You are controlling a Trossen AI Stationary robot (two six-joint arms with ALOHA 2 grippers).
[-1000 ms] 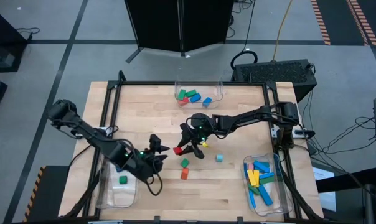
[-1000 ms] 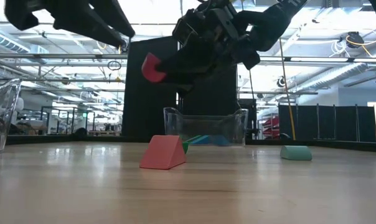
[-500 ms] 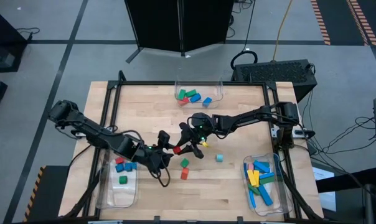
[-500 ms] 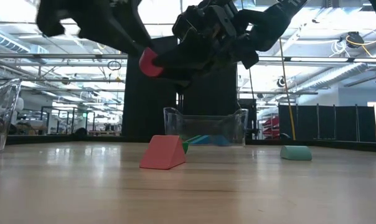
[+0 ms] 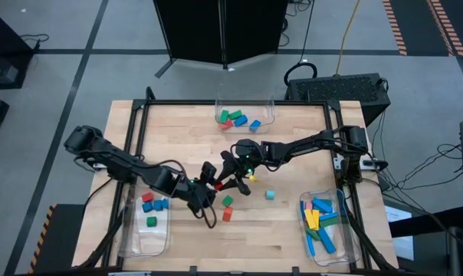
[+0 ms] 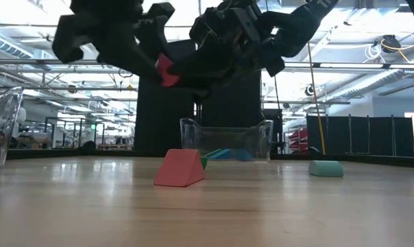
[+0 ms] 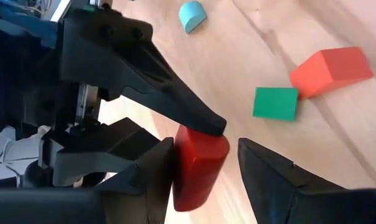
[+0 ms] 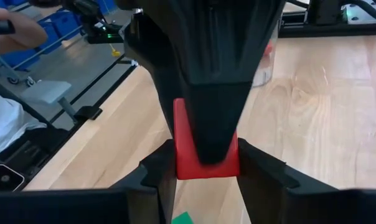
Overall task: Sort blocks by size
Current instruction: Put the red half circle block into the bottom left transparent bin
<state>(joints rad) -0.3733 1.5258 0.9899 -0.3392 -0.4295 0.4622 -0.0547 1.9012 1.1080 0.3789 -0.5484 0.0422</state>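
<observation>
I should hand over the red block in my right gripper and take the green block (image 5: 228, 201) with my right gripper, because the red block's bin is on my left gripper's side (image 5: 146, 234).
A red block (image 5: 218, 184) hangs above the middle of the table with my right gripper (image 5: 224, 182) shut on it. My left gripper (image 5: 211, 181) has come in from the table's left and is open. Its two fingers stand on either side of the same block (image 7: 199, 165), one close against it and the other (image 7: 263, 168) apart from it. On the table below lie a green block (image 5: 228, 201), an orange-red block (image 5: 226, 215) and a cyan block (image 5: 270, 195). My right gripper pinches the red block's two opposite sides (image 8: 182, 165) between its two fingers, coming from the table's right and slanting a little downward. The block is lifted clear of the table. My left gripper's one finger (image 7: 152, 177) lies right beside the block; I cannot tell whether it touches.
A clear bin (image 5: 245, 115) with several blocks stands at the far edge. A second bin (image 5: 143, 230) at the near left holds red, blue and green pieces. A third bin (image 5: 323, 226) at the near right holds long bars. The two arms crowd the table's middle.
My left gripper has moved toward the table's right, away from the left bin and up to the red block, and now stands around it. The right gripper and the block have kept still.
</observation>
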